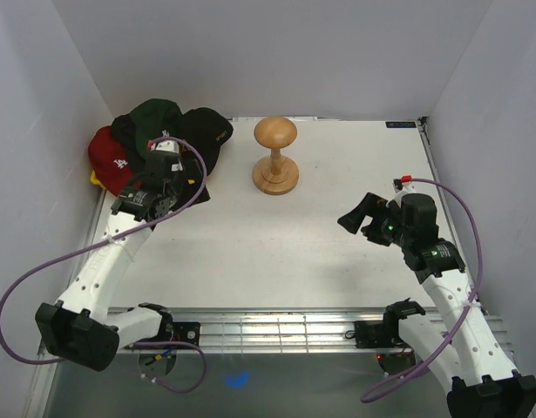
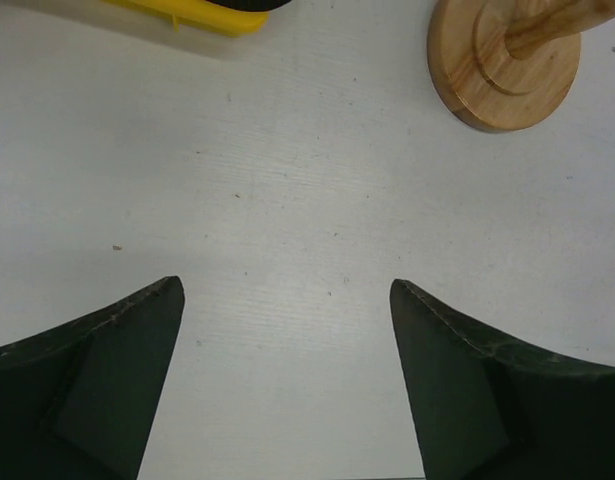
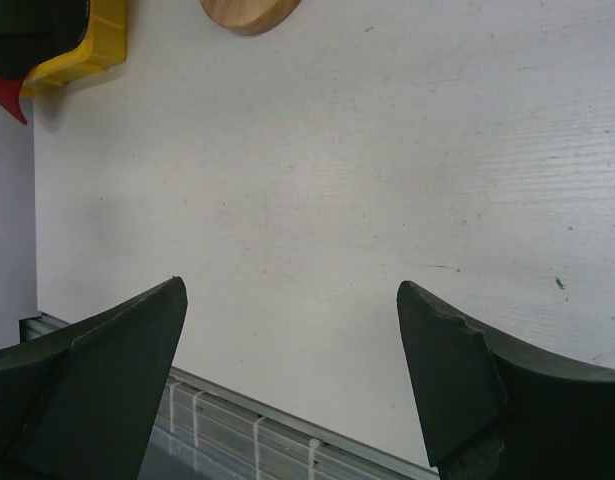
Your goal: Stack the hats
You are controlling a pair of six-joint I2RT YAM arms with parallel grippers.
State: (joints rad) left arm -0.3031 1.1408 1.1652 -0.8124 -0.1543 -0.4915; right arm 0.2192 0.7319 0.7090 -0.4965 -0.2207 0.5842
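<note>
My open left gripper is facing the brim of the black cap (image 1: 208,132) nearest the wooden stand, so I should go forward next until its fingers straddle that brim (image 2: 255,4).
The hats lie in a pile at the back left corner: a red cap (image 1: 109,158), a dark green cap (image 1: 152,117) and a black cap (image 1: 206,131). No pink cap shows. My left gripper (image 1: 185,185) is open and empty just in front of the pile; in its wrist view (image 2: 287,285) only bare table lies between the fingers. My right gripper (image 1: 355,216) is open and empty over the right middle of the table, far from the hats. Its wrist view (image 3: 290,285) shows a red cap edge (image 3: 7,92) and a dark cap (image 3: 37,25) at the far left.
A wooden mushroom-shaped stand (image 1: 275,155) stands at the back middle; its base shows in the left wrist view (image 2: 507,70) and the right wrist view (image 3: 249,12). A yellow tray (image 2: 202,15) lies under the hats, also seen in the right wrist view (image 3: 87,50). White walls close three sides.
</note>
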